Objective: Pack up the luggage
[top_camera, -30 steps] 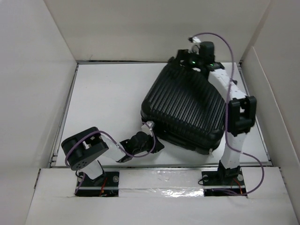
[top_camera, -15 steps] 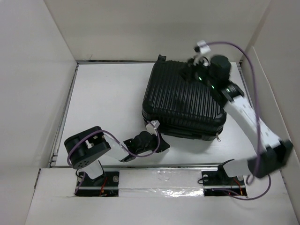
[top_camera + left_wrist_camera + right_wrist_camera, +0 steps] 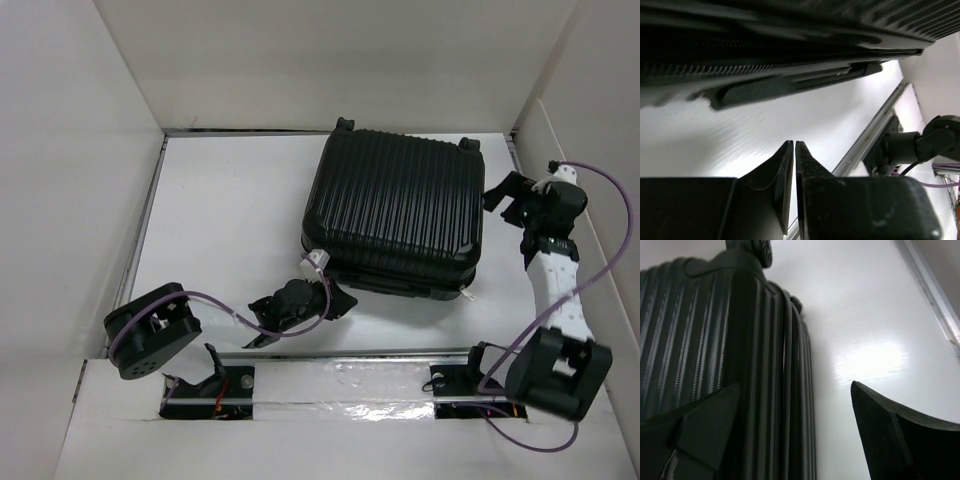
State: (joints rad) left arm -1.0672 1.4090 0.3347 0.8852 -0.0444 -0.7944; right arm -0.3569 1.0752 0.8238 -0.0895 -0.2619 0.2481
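Observation:
The zipper pull is sticking out at the suitcase's near corner (image 3: 461, 284) farthest from my left gripper, so next my right gripper comes around and pinches the metal tab (image 3: 468, 294).
The luggage (image 3: 400, 210), a black ribbed hard-shell suitcase, lies closed and flat on the white table, wheels at its far edge. My left gripper (image 3: 342, 303) is shut and empty, low over the table just in front of the suitcase's near left corner; the left wrist view shows its side (image 3: 790, 45) and a handle above the fingers (image 3: 785, 165). My right gripper (image 3: 503, 197) is open and empty beside the suitcase's right edge; the right wrist view shows the ribbed shell (image 3: 730, 365) by the left finger.
White walls close in the table (image 3: 230, 230) at the back, left and right. A metal rail (image 3: 400, 352) runs along the near edge by the arm bases. A zipper pull (image 3: 466, 293) sticks out at the suitcase's near right corner.
The suitcase has swung from a diagonal to square on the table. My right arm has left its far top and come down to its right side. My left arm has stayed low, nearly in place.

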